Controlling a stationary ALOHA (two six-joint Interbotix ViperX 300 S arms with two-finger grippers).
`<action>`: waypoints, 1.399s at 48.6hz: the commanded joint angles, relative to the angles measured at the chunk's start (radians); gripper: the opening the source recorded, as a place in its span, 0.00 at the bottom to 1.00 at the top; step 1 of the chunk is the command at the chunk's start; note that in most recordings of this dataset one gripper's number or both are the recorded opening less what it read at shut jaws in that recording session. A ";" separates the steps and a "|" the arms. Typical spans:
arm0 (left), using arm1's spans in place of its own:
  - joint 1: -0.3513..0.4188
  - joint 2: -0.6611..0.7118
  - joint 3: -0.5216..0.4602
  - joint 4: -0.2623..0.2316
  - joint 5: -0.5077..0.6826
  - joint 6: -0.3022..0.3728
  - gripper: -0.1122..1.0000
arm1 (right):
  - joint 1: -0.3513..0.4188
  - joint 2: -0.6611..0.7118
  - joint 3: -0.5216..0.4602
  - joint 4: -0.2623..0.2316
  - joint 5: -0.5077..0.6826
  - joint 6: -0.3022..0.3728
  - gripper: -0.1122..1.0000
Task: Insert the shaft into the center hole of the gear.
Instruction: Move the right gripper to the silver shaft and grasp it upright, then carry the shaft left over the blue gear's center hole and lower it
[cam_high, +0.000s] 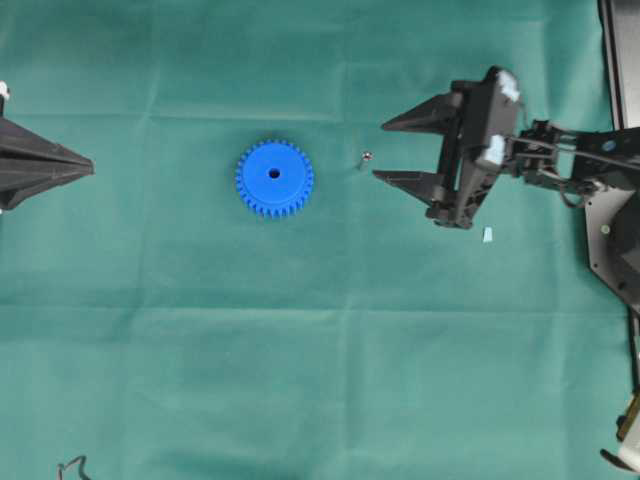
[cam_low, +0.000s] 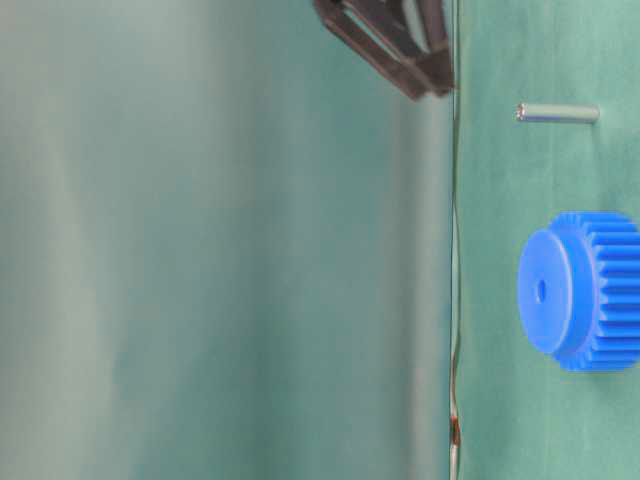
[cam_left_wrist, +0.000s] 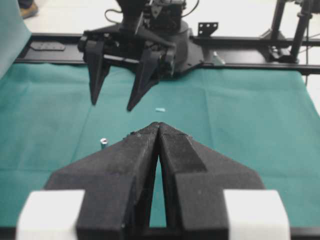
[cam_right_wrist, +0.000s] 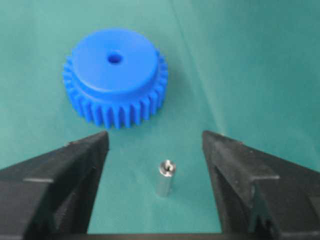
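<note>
The shaft seems about as short as the blue gear is thick, so it will go in almost to its tip when I put it in.
The blue gear lies flat on the green cloth, its center hole facing up and empty. The shaft stands upright on the cloth to the gear's right, apart from it. My right gripper is open and empty, its fingertips just right of the shaft. In the right wrist view the shaft stands between the spread fingers of this gripper without touching them, and the gear lies beyond. My left gripper is shut and empty at the far left; its fingers hide the gear in that view.
A small pale blue scrap lies on the cloth under the right arm. The right arm's base and black frame stand at the right edge. Open green cloth surrounds the gear.
</note>
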 joint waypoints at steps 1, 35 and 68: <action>0.003 0.008 -0.023 0.003 -0.002 -0.002 0.10 | -0.005 0.041 -0.026 0.014 -0.032 0.002 0.75; 0.003 0.006 -0.023 0.005 0.018 0.000 0.10 | -0.008 0.239 -0.072 0.063 -0.092 0.002 0.66; 0.005 0.002 -0.025 0.003 0.031 -0.002 0.10 | -0.008 0.081 -0.095 0.061 0.058 -0.008 0.25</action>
